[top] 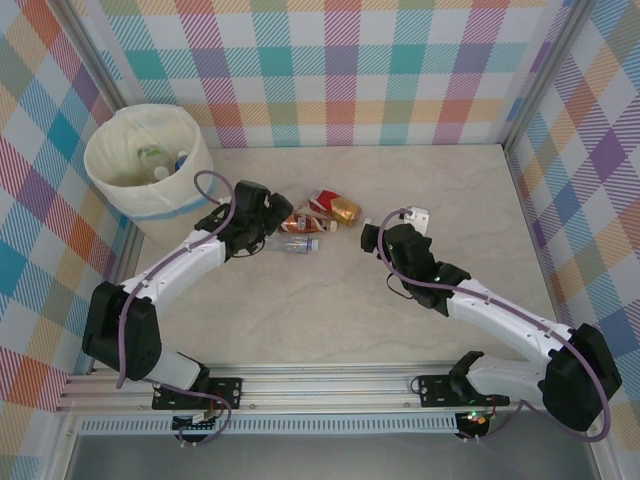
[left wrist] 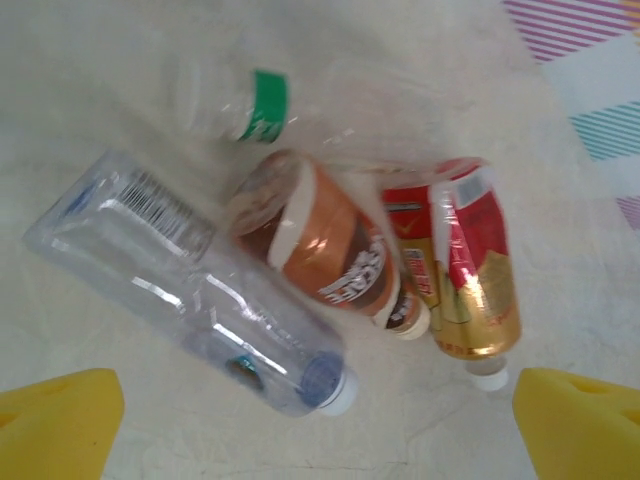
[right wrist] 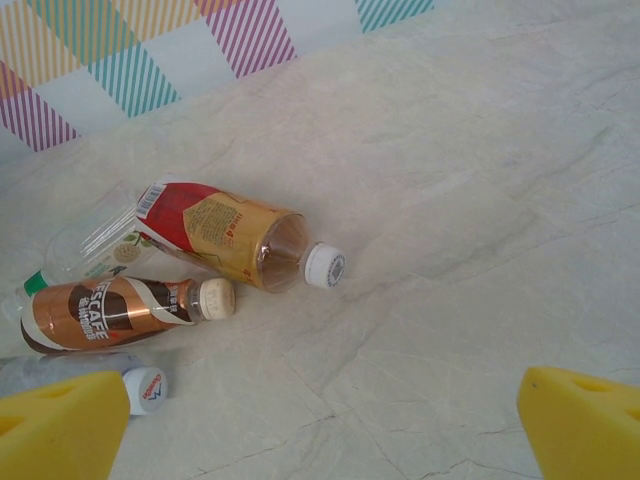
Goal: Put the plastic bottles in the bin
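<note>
The near clear bottle is clear of the brown-labelled bottle (left wrist: pixel 318 238), so my left gripper should keep going down until its fingers are around the near clear bottle's body (left wrist: pixel 178 265).
Several plastic bottles lie in a cluster mid-table. In the left wrist view they are a clear bottle (left wrist: pixel 190 285), a brown-labelled one (left wrist: pixel 325 245), a red-and-gold one (left wrist: pixel 470 270) and a clear one with a green band (left wrist: pixel 262 105). My left gripper (left wrist: pixel 320 430) hovers open just over them, at the cluster's left edge (top: pixel 272 225). My right gripper (top: pixel 375 237) stands open to the right of the red-and-gold bottle (right wrist: pixel 220 230), with bare table between its fingers (right wrist: pixel 330 420). The bin (top: pixel 180 200) stands at the far left with a few bottles (top: pixel 155 160) inside.
Plaid walls close off the back and both sides of the table. The bin sits tight in the back-left corner. The marbled tabletop (top: pixel 440 190) spreads out right of the cluster.
</note>
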Available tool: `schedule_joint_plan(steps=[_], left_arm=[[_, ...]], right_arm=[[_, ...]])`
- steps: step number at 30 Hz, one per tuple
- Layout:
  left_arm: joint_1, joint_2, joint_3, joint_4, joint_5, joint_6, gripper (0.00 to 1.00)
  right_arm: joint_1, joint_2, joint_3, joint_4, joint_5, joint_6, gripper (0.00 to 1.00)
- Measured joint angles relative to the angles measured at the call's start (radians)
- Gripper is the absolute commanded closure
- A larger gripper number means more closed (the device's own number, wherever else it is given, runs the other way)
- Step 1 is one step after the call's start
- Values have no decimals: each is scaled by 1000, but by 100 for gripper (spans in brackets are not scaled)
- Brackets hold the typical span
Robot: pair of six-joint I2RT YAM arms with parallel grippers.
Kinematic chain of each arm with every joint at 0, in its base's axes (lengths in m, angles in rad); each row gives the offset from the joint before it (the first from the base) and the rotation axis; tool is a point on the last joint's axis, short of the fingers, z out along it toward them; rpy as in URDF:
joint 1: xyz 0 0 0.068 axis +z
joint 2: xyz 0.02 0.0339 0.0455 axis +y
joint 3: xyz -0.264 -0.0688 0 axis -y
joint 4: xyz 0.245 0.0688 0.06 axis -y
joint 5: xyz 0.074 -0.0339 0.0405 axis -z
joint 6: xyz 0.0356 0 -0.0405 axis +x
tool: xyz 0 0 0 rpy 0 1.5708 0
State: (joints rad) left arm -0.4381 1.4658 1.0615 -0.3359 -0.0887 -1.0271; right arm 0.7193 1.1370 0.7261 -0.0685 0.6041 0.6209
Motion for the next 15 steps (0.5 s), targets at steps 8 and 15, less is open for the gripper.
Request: schedule_joint_plan(steps=[8,15], left_arm=[[-6,33,-85,39,14,-266,0],[-6,114,-85,73,19,-435,1]], right_arm=[[0,-4,-19,27,-3,-8,0],[0,-20,-19,21,-3,-7,0]])
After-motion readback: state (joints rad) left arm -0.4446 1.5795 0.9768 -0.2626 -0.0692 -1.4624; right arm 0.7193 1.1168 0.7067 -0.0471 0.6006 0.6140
